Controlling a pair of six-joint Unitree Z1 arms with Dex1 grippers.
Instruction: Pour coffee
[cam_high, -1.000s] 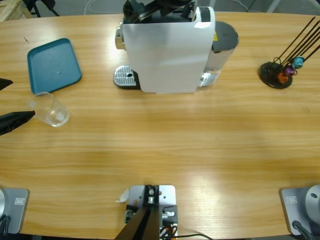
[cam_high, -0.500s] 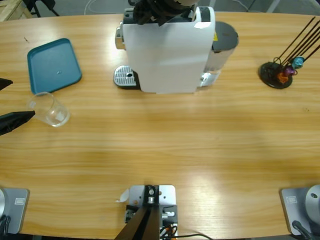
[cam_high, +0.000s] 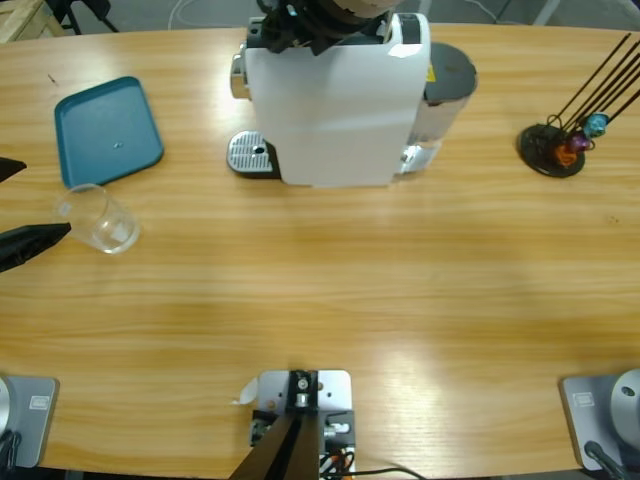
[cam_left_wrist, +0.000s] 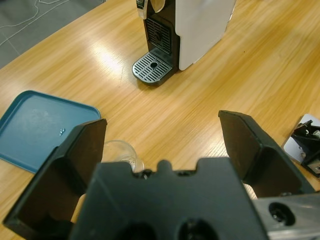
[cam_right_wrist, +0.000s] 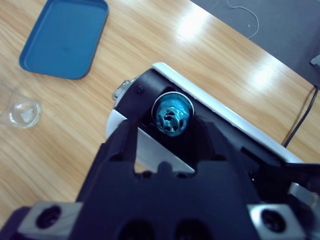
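Observation:
My gripper will lift the teal capsule (cam_right_wrist: 172, 115) out in one piece, because the capsule's rim (cam_right_wrist: 175, 93) and dome sit uncovered in the machine's open top slot.
No coffee shows in any view. An empty clear glass (cam_high: 101, 220) stands on the table at the left, and in the left wrist view the glass (cam_left_wrist: 123, 152) sits low between my jaws. My left gripper (cam_high: 45, 197) (cam_left_wrist: 162, 122) is open, with both jaws above the glass and no contact. The white coffee machine (cam_high: 335, 100) stands at the back, its drip tray (cam_high: 250, 155) bare. My right gripper (cam_right_wrist: 170, 127) hangs closed over the machine's top slot, where a teal capsule (cam_right_wrist: 171, 114) lies.
A teal tray (cam_high: 108, 130) lies behind the glass at the back left. At the right stands a black capsule rack (cam_high: 555, 145) with thin rods. Bare wood stretches across the table's front and middle.
My right gripper has shifted slightly over the machine's top. The left gripper and the glass have stayed put.

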